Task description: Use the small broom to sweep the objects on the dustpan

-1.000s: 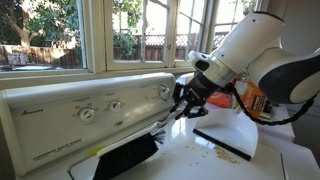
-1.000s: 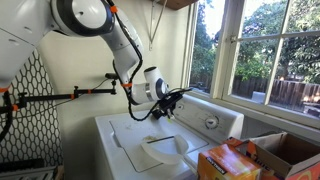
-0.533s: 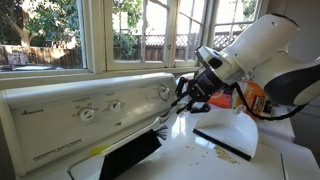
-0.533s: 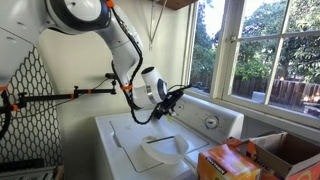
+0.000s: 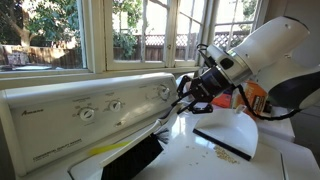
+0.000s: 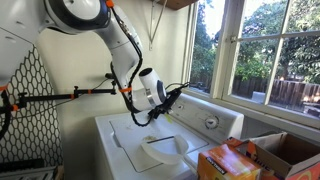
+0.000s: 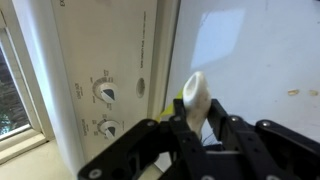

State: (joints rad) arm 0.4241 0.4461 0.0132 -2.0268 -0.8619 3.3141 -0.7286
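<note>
The broom's black bristle block (image 5: 133,157) is tilted away from the crumbs, so my gripper needs to turn the broom upright first and then move the bristles across toward the dustpan (image 5: 230,130).
My gripper (image 5: 188,97) is shut on the pale handle (image 7: 194,97) of the small broom. The broom's black bristle block (image 5: 130,158) hangs low in front of the washer's control panel, tilted down and away from the gripper. In the wrist view the gripper (image 7: 198,106) has the handle's rounded end sticking out between its fingers. The white dustpan (image 5: 238,126) lies on the washer top, its black rubber strip (image 5: 222,144) facing forward. The objects, tiny tan crumbs (image 5: 226,155), lie scattered just in front of that strip, and a few crumbs (image 7: 293,93) show in the wrist view. In an exterior view the gripper (image 6: 166,97) hovers over the washer top.
The washer's control panel (image 5: 90,105) with knobs (image 7: 103,92) rises behind the work area, below a window. An orange box (image 5: 255,100) stands behind the dustpan. An orange box (image 6: 224,161) and a cardboard box (image 6: 287,150) sit at the near edge.
The gripper, still holding the handle, has shifted a little up and toward the dustpan side. The dustpan and crumbs have not moved.
</note>
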